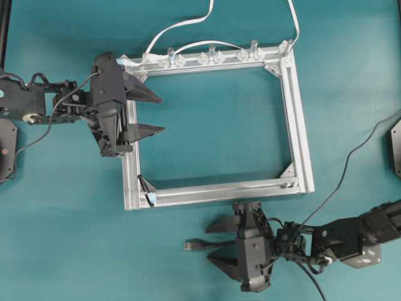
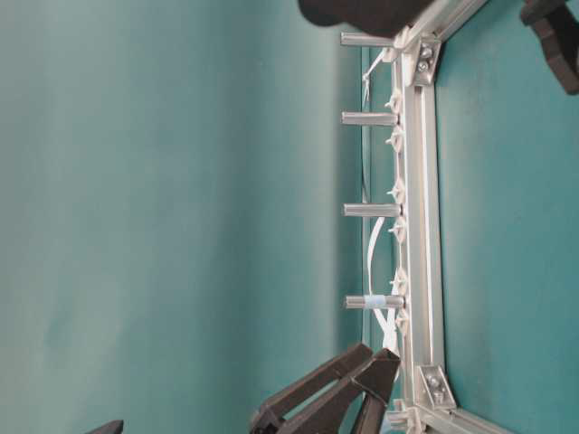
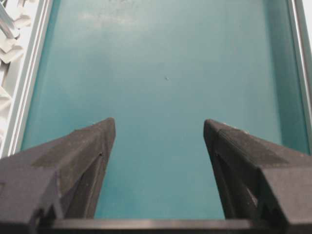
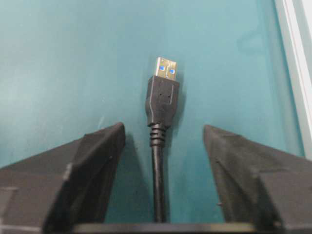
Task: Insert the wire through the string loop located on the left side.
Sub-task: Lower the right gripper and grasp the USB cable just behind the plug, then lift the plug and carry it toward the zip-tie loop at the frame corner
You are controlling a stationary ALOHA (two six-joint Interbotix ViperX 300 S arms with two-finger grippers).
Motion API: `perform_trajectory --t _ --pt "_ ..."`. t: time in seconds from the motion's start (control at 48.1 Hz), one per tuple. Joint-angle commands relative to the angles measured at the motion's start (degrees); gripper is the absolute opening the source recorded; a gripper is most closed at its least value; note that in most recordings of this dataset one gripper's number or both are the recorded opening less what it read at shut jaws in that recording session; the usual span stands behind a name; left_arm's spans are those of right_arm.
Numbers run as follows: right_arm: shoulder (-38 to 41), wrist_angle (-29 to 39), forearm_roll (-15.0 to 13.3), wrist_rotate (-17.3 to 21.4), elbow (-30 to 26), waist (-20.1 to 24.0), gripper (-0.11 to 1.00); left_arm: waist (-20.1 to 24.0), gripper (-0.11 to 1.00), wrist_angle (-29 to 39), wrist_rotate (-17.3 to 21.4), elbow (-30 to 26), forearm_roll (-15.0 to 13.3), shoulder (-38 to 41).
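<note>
The black plug (image 1: 197,245) will keep pointing forward instead of hanging down when I lift the wire, because the ribbed neck (image 4: 157,135) runs straight between my right gripper's fingers.
The wire's black plug (image 1: 195,245) with its silver tip lies flat on the teal table, tip pointing left, below the frame's bottom bar. My right gripper (image 1: 210,244) is open and straddles the cable just behind the plug (image 4: 163,102). There are gaps between the cable and both fingers (image 4: 92,161). The string loop (image 1: 146,185) is a tiny dark loop with light blue tape, inside the frame's bottom-left corner. My left gripper (image 1: 161,114) is open and empty above the frame's left bar, well above the loop. Only bare table shows between its fingers (image 3: 73,156).
The aluminium frame (image 1: 301,125) lies in the middle of the table. Clear clips (image 1: 210,58) and short upright posts (image 2: 371,210) line its top bar. A white cable (image 1: 188,25) runs behind them. The black wire trails off to the right (image 1: 351,157).
</note>
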Motion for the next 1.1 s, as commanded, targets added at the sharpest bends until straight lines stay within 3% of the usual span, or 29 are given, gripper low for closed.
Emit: perform_trajectory --t 0.0,0.104,0.291,1.082 --pt "-0.8 -0.2 0.2 0.2 -0.1 0.1 0.68 -0.2 0.72 -0.3 0.4 -0.4 0.2 -1.1" --pt "-0.8 0.4 0.8 0.4 -0.1 0.1 0.52 -0.2 0.72 -0.2 0.4 -0.4 0.2 -1.1" --pt "-0.9 4.0 3.3 2.5 -0.7 0.1 0.11 -0.3 0.71 -0.3 0.4 -0.4 0.2 -1.1" --pt "-4.0 4.0 3.6 3.1 -0.2 -0.1 0.1 -0.7 0.72 -0.2 0.4 -0.4 0.2 -1.1"
